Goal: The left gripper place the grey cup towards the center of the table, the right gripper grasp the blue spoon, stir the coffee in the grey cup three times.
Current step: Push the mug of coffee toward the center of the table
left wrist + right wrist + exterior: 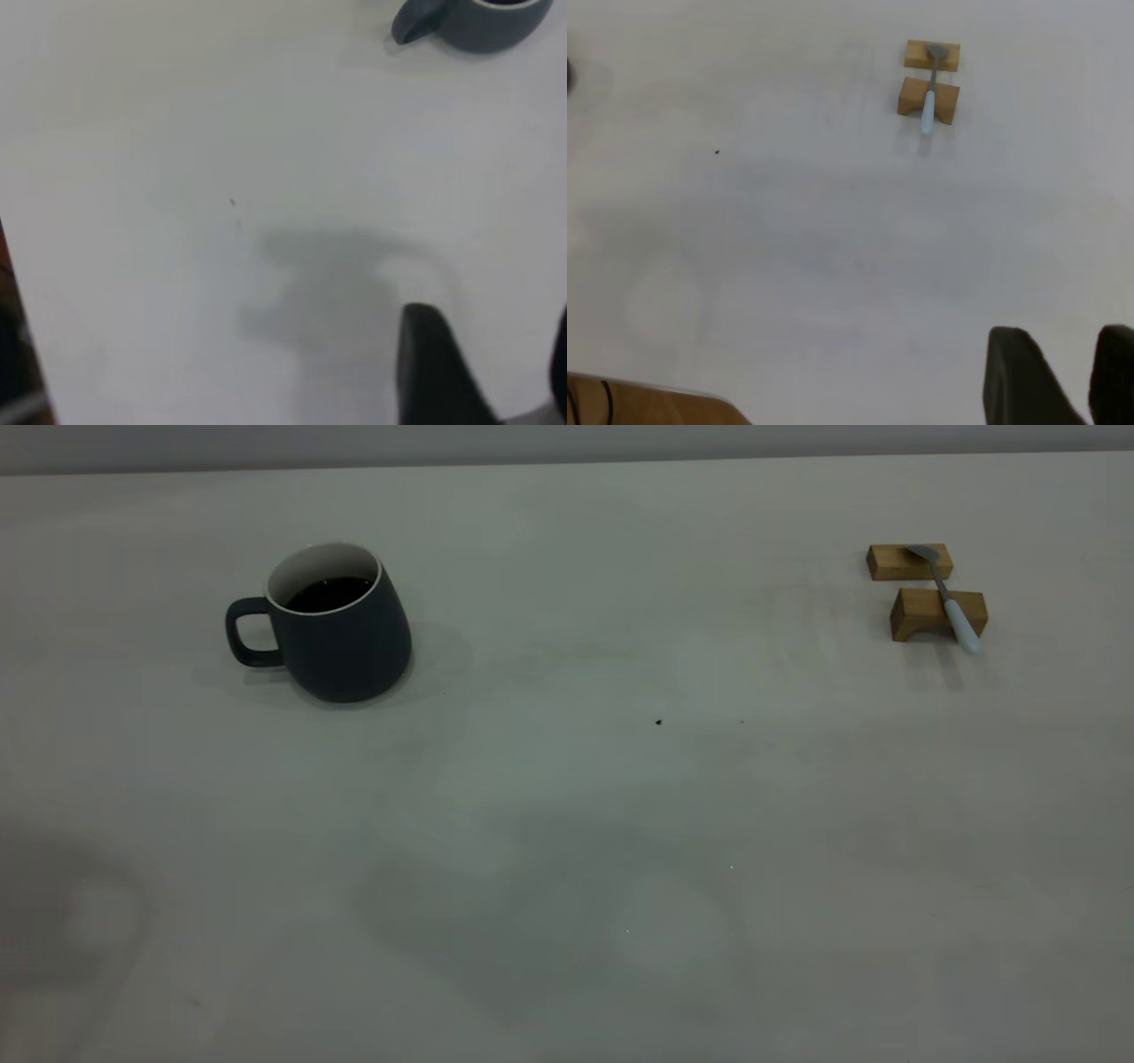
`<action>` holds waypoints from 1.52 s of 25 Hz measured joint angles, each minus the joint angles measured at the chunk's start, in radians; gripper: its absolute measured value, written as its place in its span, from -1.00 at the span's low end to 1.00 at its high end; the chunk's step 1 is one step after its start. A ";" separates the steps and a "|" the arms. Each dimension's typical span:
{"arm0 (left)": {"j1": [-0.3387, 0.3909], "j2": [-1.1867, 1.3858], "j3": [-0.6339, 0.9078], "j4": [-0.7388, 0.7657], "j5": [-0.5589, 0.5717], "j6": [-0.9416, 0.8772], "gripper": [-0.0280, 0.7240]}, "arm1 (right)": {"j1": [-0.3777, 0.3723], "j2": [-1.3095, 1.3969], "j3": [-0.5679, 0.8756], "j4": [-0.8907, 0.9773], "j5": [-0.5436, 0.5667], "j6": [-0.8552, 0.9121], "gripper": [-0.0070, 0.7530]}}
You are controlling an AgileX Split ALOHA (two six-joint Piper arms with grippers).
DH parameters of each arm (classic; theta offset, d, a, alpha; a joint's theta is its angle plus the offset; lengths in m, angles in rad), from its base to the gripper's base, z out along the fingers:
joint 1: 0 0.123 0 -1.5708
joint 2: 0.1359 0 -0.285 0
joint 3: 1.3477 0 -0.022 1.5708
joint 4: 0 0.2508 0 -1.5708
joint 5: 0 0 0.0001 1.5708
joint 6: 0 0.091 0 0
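Note:
My left gripper keeps moving in until its open fingers straddle the grey cup's handle [235,638], since that handle points away from the table's center into open space [181,638].
The grey cup [332,624] stands upright on the table [567,824] at the left, handle pointing left, with dark coffee [330,593] inside. The blue spoon [952,607] lies across two wooden blocks at the far right, its bowl on the farther block. Neither gripper shows in the exterior view. In the left wrist view the left gripper [487,314] is open over bare table, far from the cup [478,22]. In the right wrist view the right gripper [1063,335] is open and holds nothing, well away from the spoon [929,97].
The two tan blocks [910,562] [921,613] sit close together under the spoon. A small dark speck [658,722] marks the table's middle. The right wrist view shows the table's edge with a wooden floor [647,403] beyond it.

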 joint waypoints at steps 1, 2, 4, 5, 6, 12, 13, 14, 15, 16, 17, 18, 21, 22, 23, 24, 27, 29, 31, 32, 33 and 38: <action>0.000 0.067 -0.035 0.000 -0.009 0.058 0.30 | 0.000 0.000 0.000 0.000 0.000 0.000 -0.34; 0.000 0.132 -0.069 0.000 -0.021 0.112 0.45 | 0.000 0.000 0.000 0.000 0.000 0.000 -0.34; 0.000 0.252 -0.132 0.000 -0.030 0.191 0.72 | 0.000 0.000 0.000 0.000 0.000 0.000 -0.34; 0.000 0.316 -0.165 -0.004 -0.034 0.224 0.80 | 0.000 0.000 0.000 0.000 0.000 0.000 -0.34; 0.000 0.378 -0.192 -0.009 -0.036 0.253 0.85 | 0.000 0.000 0.000 0.000 0.000 0.000 -0.34; -0.014 0.687 -0.375 -0.034 -0.046 0.452 0.87 | 0.000 0.000 0.000 0.000 0.000 0.000 -0.34; -0.021 0.732 -0.399 -0.034 -0.048 0.485 0.87 | 0.000 0.000 0.000 0.000 0.000 0.000 -0.34; -0.030 0.767 -0.428 -0.034 -0.049 0.510 0.86 | 0.000 0.000 0.000 0.000 0.000 0.000 -0.34; -0.039 0.809 -0.457 -0.034 -0.049 0.539 0.86 | 0.000 0.000 0.000 0.000 0.000 0.000 -0.34; -0.047 0.849 -0.485 -0.034 -0.049 0.566 0.86 | 0.000 0.000 0.000 0.000 0.000 0.000 -0.34; -0.056 0.886 -0.508 -0.034 -0.053 0.591 0.85 | 0.000 0.000 0.000 0.000 0.000 0.000 -0.34; -0.064 0.916 -0.535 -0.034 -0.056 0.609 0.85 | 0.000 0.000 0.000 0.000 0.000 0.000 -0.34; -0.085 1.005 -0.596 -0.034 -0.067 0.666 0.83 | 0.000 0.000 0.000 0.000 0.000 0.000 -0.34; -0.092 1.032 -0.615 -0.034 -0.071 0.686 0.82 | 0.000 0.000 0.000 0.000 0.000 0.000 -0.34; -0.097 1.056 -0.631 -0.034 -0.077 0.704 0.82 | 0.000 0.000 0.000 0.000 0.000 0.000 -0.34; -0.101 1.079 -0.642 -0.034 -0.083 0.717 0.81 | 0.000 0.000 0.000 0.000 0.000 0.000 -0.34; -0.114 1.132 -0.669 -0.034 -0.107 0.740 0.79 | 0.000 0.000 0.000 0.000 0.000 0.000 -0.34; -0.122 1.157 -0.674 -0.016 -0.126 0.750 0.77 | 0.000 0.000 0.000 0.000 0.000 0.000 -0.34; -0.130 1.179 -0.674 0.008 -0.146 0.755 0.75 | 0.000 0.000 0.000 0.000 0.000 0.000 -0.34; -0.135 1.189 -0.674 0.018 -0.154 0.756 0.74 | 0.000 0.000 0.000 0.000 0.000 0.000 -0.34; -0.138 1.198 -0.674 0.028 -0.165 0.757 0.73 | 0.000 0.000 0.000 0.000 0.000 0.000 -0.34; -0.149 1.236 -0.674 0.049 -0.215 0.757 0.60 | 0.000 0.000 0.000 0.000 0.000 0.000 -0.34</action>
